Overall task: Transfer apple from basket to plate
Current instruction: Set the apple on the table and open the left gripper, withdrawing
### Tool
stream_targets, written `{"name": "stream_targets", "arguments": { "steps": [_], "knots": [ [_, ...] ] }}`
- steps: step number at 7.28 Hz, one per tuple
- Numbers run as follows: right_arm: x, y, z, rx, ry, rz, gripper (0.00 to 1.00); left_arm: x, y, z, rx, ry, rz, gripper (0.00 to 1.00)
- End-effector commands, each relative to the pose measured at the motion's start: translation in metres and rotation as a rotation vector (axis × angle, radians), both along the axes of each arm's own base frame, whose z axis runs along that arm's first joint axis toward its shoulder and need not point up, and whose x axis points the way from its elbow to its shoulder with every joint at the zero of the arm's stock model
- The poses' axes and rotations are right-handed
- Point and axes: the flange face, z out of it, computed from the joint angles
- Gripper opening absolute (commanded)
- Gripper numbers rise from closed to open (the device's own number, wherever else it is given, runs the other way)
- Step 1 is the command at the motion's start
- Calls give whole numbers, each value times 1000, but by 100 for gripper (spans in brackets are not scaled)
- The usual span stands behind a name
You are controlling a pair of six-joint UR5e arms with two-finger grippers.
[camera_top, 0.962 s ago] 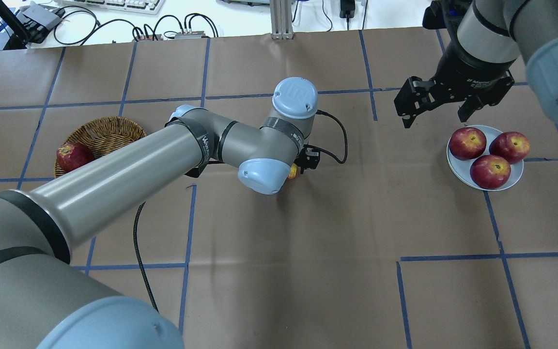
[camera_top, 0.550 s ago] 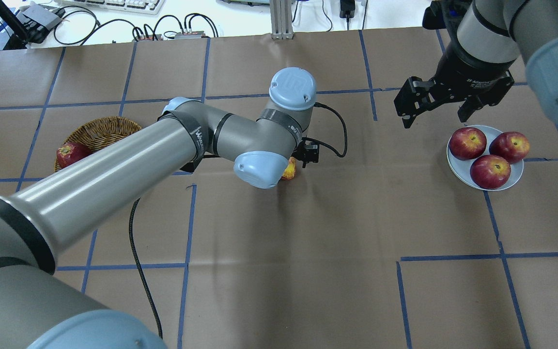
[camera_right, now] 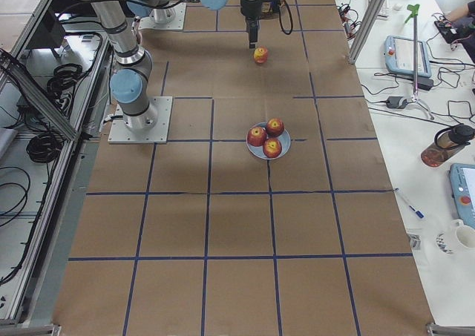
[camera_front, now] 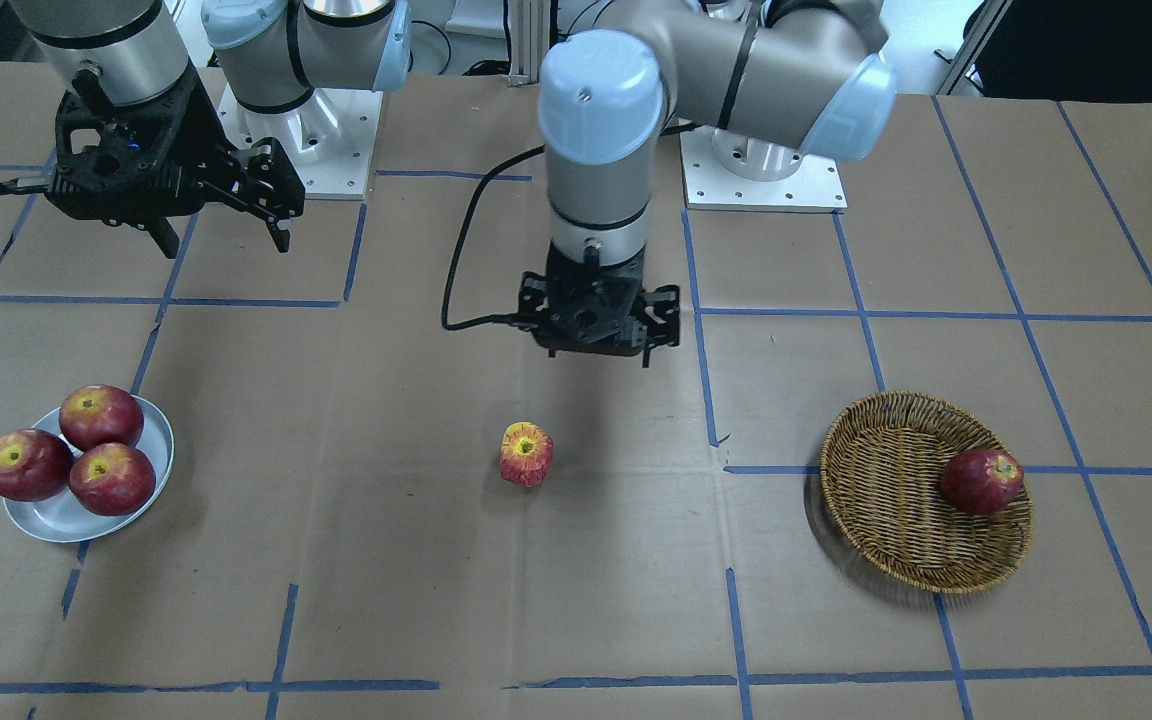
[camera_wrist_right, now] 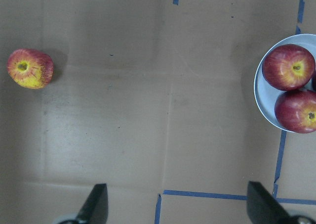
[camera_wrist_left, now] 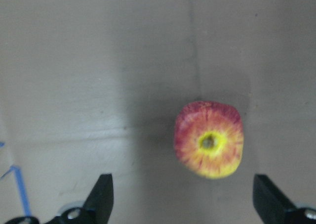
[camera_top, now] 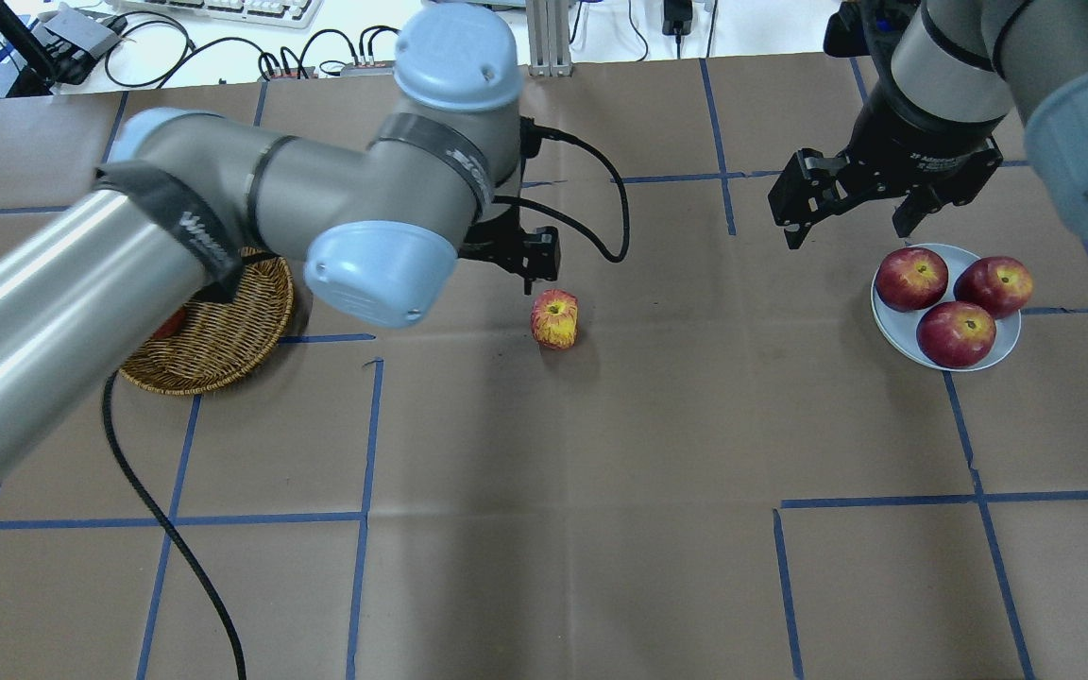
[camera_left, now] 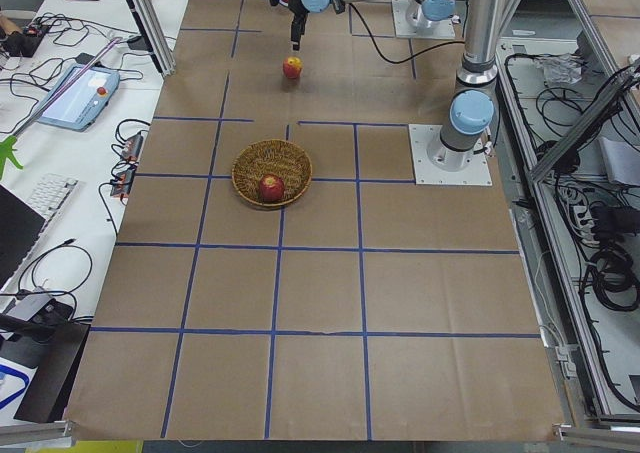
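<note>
The space above the streaky red-orange apple [camera_front: 526, 454] is blocked by my left gripper, so that gripper should move away before my right gripper takes the apple to the white plate.
The streaky red-orange apple [camera_front: 526, 453] stands alone on the brown paper at the table's middle, stem hollow up; it also shows in the overhead view [camera_top: 554, 319] and the left wrist view [camera_wrist_left: 209, 139]. My left gripper [camera_front: 598, 352] hangs open and empty above it, a little to the robot's side, with both fingers apart from it [camera_wrist_left: 185, 199]. The wicker basket [camera_front: 886, 520] lies on the left arm's side. The white plate [camera_front: 56, 520] lies on the right arm's side. My right gripper [camera_top: 846, 236] is open and empty, raised beside the plate.
One dark red apple [camera_front: 981, 480] lies in the basket. Three dark red apples [camera_top: 956, 333] crowd the plate. The left arm's black cable [camera_top: 591, 231] loops above the table near the apple. Blue tape lines cross the brown paper.
My left gripper has risen and drawn back from the apple, which now stands uncovered on the table. The left arm's elbow swung out of the overhead view. The right arm has not moved.
</note>
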Motion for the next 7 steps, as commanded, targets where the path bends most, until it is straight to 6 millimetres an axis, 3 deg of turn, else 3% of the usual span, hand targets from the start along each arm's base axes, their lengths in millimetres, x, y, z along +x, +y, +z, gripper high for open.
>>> {"name": "stream_targets", "arguments": {
  "steps": [1,2,3,4,5,7],
  "knots": [
    [-1,-2,-2,-1,9,-6,100,106,30,59,46,-14,71,99],
    [1,-4,-2,-8,7,-6,100,127,35,79,23,-8,60,100],
    [5,-9,-6,-5,1,-54,100,129,51,101,-21,18,41,100],
    [32,-17,-3,-13,4,-89,100,122,66,116,-50,92,28,100],
    [78,-30,-8,-10,10,-104,100,119,73,126,-66,151,26,99],
    [168,-51,-31,4,50,-144,100,122,74,124,-57,161,28,99]
  ]
}}
